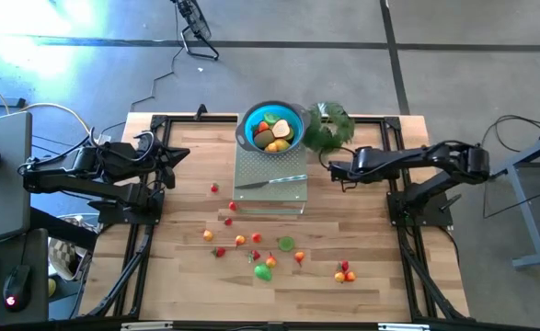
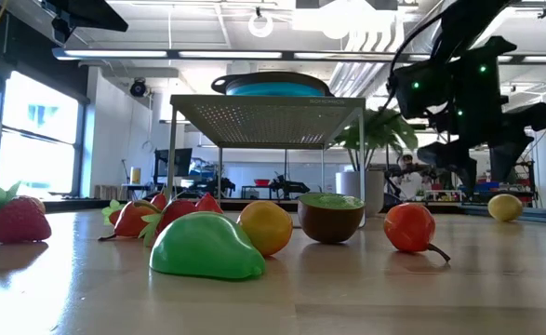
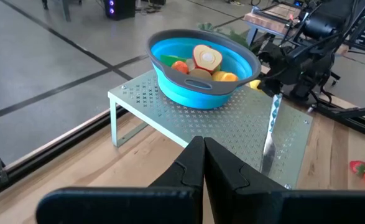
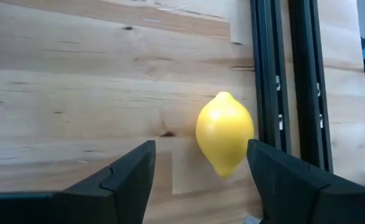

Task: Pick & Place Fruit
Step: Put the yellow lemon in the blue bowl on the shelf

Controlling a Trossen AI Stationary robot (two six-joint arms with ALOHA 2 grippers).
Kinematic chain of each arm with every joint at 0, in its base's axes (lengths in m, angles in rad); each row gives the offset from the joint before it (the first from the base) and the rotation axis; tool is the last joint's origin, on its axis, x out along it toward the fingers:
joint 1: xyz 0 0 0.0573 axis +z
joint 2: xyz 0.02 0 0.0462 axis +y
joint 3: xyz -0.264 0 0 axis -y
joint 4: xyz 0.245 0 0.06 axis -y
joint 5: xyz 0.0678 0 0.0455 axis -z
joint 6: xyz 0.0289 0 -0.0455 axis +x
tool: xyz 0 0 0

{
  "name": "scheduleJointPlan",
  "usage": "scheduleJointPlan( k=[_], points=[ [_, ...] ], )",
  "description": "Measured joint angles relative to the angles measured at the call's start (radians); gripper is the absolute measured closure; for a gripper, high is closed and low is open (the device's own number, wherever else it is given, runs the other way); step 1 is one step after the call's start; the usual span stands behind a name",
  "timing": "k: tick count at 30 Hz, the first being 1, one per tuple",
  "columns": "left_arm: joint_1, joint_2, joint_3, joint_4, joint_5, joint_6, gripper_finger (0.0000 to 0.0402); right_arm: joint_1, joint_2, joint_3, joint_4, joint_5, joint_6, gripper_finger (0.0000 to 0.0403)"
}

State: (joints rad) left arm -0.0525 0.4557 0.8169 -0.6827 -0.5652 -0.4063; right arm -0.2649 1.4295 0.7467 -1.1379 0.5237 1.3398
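The lemon sits next to the black frame rail [image 4: 257, 118], past the fingers of the robot's right gripper, so the right gripper should pull back and come down deeper around the lemon's sides [image 4: 224, 133].
A yellow lemon [image 4: 224, 132] lies on the wooden table beside a black frame rail. My right gripper [image 4: 201, 171] hangs open just above it, one finger on either side and short of it, touching nothing. In the high view this gripper [image 1: 337, 171] is right of the metal stand [image 1: 270, 162]. The blue bowl [image 1: 271, 126] sits on the stand and holds several fruits. More toy fruit lies toward the near edge, among it a green pear [image 2: 206, 247] and a strawberry [image 2: 12, 219]. My left gripper [image 3: 203, 152] waits shut at the table's left [image 1: 179, 154].
A silver knife [image 1: 271, 181] lies on the stand's near part. A leafy green plant [image 1: 330, 129] stands right of the bowl, close behind my right gripper. Black frame rails [image 4: 270, 81] run along the table's sides. Bare wood lies between the stand and the scattered fruit.
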Motion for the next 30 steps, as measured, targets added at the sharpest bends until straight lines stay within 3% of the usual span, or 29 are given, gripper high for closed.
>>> scheduleJointPlan(
  k=[7,18,24,30],
  points=[
    [0.000,0.000,0.000,0.000,0.000,-0.014,0.0398,0.039,-0.041,0.000,-0.005,-0.033,0.000,0.0170],
    [0.000,0.000,0.000,-0.001,0.000,-0.015,0.0398,0.122,-0.264,0.000,-0.107,-0.117,0.131,0.0180],
    [0.000,0.000,0.000,-0.001,0.000,-0.015,0.0398,0.079,-0.291,0.000,-0.186,-0.173,0.131,0.0190],
    [0.000,0.000,0.000,-0.001,0.000,-0.015,0.0398,0.009,-0.291,0.000,-0.183,-0.210,0.041,0.0243]
  ],
)
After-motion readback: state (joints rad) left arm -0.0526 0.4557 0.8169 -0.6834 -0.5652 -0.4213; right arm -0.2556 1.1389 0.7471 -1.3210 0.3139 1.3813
